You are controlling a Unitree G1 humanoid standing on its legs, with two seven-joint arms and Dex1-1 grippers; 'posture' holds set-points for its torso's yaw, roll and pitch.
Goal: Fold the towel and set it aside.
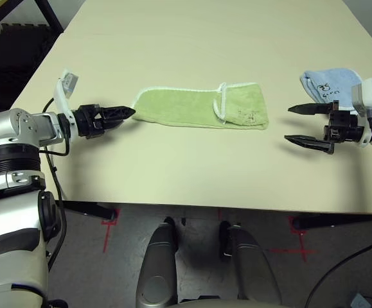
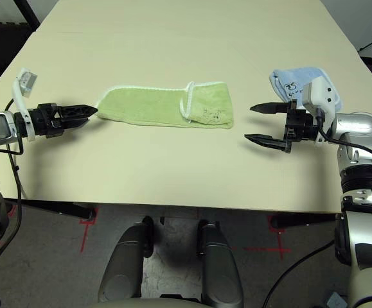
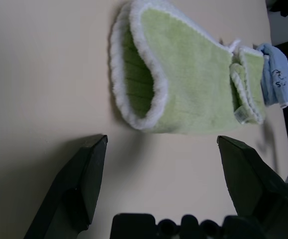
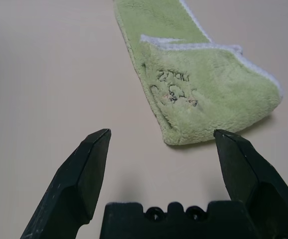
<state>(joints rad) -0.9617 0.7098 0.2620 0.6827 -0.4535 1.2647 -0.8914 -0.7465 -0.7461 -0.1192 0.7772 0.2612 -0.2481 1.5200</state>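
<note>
My right gripper is far from the towel's flat end, and the towel's embroidered end (image 1: 245,106) is folded in, so next my left gripper folds the flat end (image 1: 141,108) over the embroidered end.
The light green towel (image 1: 198,108) lies folded into a long strip across the middle of the table, white edging along its rim and a dark embroidered mark (image 4: 176,92) near its right end. My left gripper (image 1: 126,113) is open just off the towel's left end (image 3: 139,84), its tips almost at the cloth, holding nothing. My right gripper (image 1: 301,125) is open a short way right of the towel's right end (image 4: 203,114), empty and apart from it.
A pale blue cloth (image 1: 330,82) lies folded at the right of the table, behind my right gripper. The beige table (image 1: 173,179) has free room in front of and behind the towel. Its front edge runs well in front of both grippers.
</note>
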